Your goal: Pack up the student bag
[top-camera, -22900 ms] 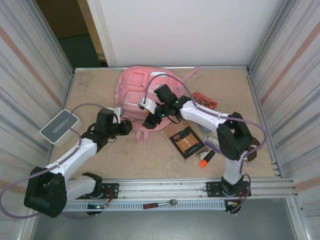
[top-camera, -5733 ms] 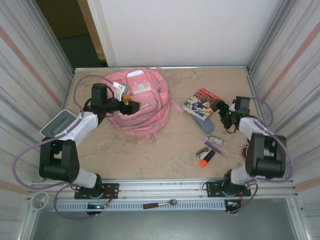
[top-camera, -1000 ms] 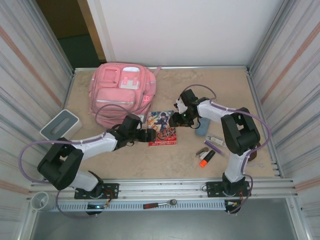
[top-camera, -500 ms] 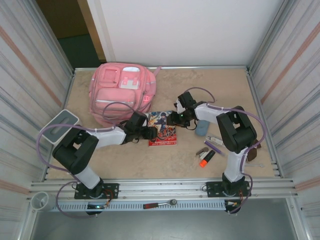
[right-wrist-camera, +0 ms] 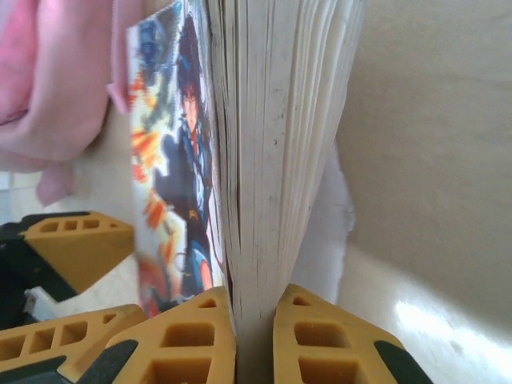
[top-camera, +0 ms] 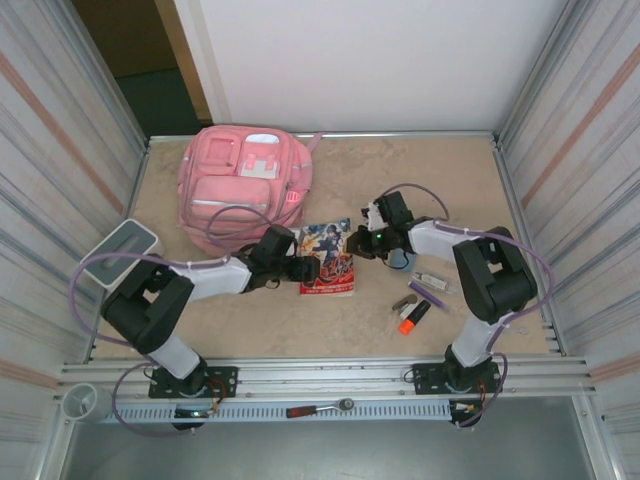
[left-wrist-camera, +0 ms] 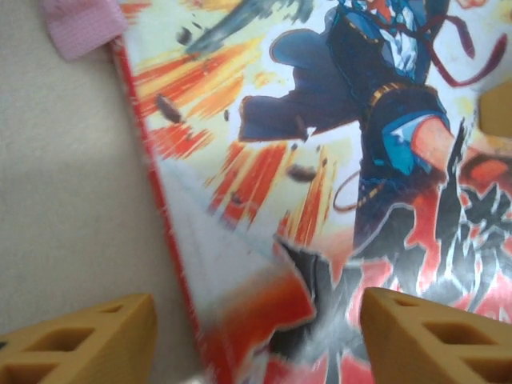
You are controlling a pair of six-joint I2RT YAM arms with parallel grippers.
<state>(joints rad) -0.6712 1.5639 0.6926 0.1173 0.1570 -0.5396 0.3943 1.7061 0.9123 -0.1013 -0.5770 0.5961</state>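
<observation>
The student bag's flap [top-camera: 234,190] is lying closed, so my left gripper should lift the flap first while my right gripper carries the book by its page edge [right-wrist-camera: 274,152].
The student bag [top-camera: 245,185], a large pink backpack, lies at the back left of the table, and its fabric [right-wrist-camera: 48,80] shows in the right wrist view. In front of it is a comic book [top-camera: 328,260] with a colourful cover [left-wrist-camera: 336,160]. My right gripper [right-wrist-camera: 254,336] is shut on the book's page edge [right-wrist-camera: 280,120], which is raised; from above it sits at the book's right side [top-camera: 360,245]. My left gripper [left-wrist-camera: 256,344] stands open at the book's left edge [top-camera: 305,268], one fingertip [left-wrist-camera: 80,336] over the table and the other over the cover.
A grey-white box [top-camera: 120,252] sits at the left wall. Right of the book lie a blue item [top-camera: 405,260], a small tube [top-camera: 430,282], a purple pen [top-camera: 432,295] and an orange marker [top-camera: 413,318]. A pink strap end [left-wrist-camera: 80,24] touches the book's corner.
My right gripper has shut on the book's right edge and tipped it up. The left gripper has come down to the book's left edge, jaws now open.
</observation>
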